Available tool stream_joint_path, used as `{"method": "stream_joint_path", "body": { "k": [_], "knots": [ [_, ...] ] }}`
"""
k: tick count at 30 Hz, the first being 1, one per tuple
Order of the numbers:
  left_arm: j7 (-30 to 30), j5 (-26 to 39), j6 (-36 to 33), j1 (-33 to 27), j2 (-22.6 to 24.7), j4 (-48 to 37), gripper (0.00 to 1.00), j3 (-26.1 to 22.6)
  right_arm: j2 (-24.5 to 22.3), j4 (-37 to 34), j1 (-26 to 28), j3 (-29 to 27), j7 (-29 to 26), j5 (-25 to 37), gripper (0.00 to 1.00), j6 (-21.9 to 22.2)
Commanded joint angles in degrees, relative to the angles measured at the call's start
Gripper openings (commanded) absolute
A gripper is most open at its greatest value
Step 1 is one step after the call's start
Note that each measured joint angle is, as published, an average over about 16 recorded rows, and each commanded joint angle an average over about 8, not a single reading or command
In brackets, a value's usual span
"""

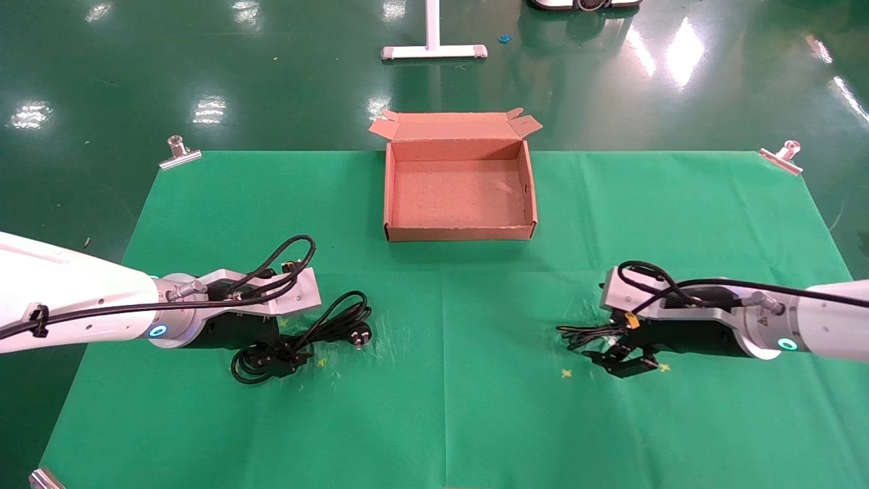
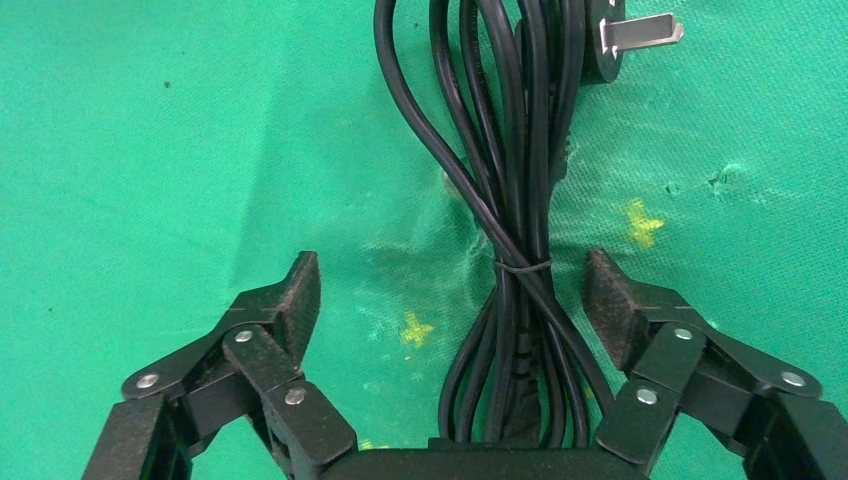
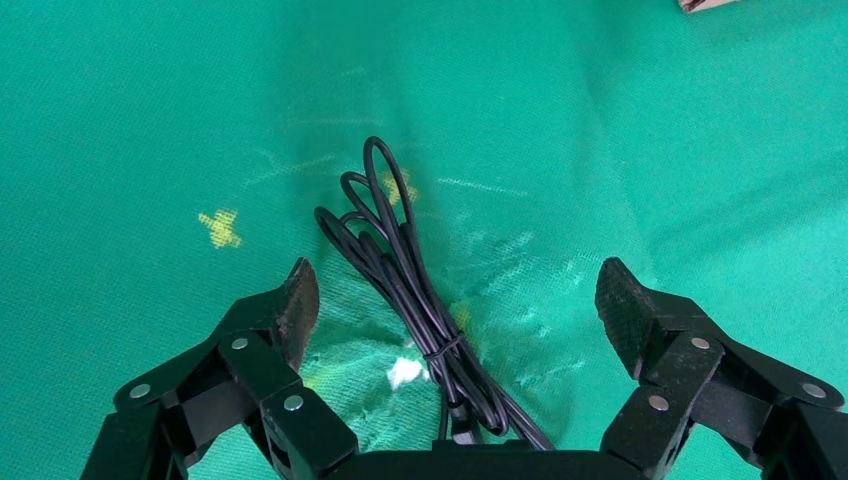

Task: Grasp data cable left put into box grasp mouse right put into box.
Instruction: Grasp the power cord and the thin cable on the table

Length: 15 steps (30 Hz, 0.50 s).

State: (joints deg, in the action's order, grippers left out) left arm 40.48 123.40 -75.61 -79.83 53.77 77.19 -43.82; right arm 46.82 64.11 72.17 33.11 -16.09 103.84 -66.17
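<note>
A thin tie (image 2: pixel 523 267) holds the parts of the cable tightly together at the middle, so the power cord (image 1: pixel 332 326) will stay bunched with its plug beside it when the robot lifts it.
The brown cardboard box (image 1: pixel 390 204) stands open at the back centre of the green cloth, lid flap folded back. A thick black power cord (image 1: pixel 333 316), tied in a bundle with a plug (image 2: pixel 610 40), lies at the front left. My left gripper (image 1: pixel 288 354) is open and low over it; in the left wrist view the gripper (image 2: pixel 450 290) straddles the bundle (image 2: pixel 520 200), closer to one finger. My right gripper (image 1: pixel 621 358) is open at the front right over a thin black tied cable (image 1: pixel 585 334). That thin cable (image 3: pixel 400 270) lies between the open fingers of the gripper (image 3: pixel 457 285). No mouse body shows.
Metal clips (image 1: pixel 180 153) (image 1: pixel 781 156) pin the cloth (image 1: pixel 441 407) at the table's back corners. Yellow cross marks (image 1: pixel 565 373) dot the cloth. A white stand base (image 1: pixel 434 51) is on the floor beyond the table.
</note>
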Motion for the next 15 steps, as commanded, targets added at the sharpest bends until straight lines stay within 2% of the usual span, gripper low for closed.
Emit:
{"method": "stream_joint_path", "body": {
  "k": [1,15],
  "knots": [
    [0.0,0.0,0.0,0.0,0.0,0.0,0.0,0.0,-0.06,0.12,-0.01,-0.02,0.03,-0.05,0.0,-0.03],
    [0.0,-0.26,-0.01,0.0,-0.01,0.01,0.0,0.01,-0.23,0.46,-0.09,-0.07,0.1,-0.16,0.0,-0.08]
  ]
}}
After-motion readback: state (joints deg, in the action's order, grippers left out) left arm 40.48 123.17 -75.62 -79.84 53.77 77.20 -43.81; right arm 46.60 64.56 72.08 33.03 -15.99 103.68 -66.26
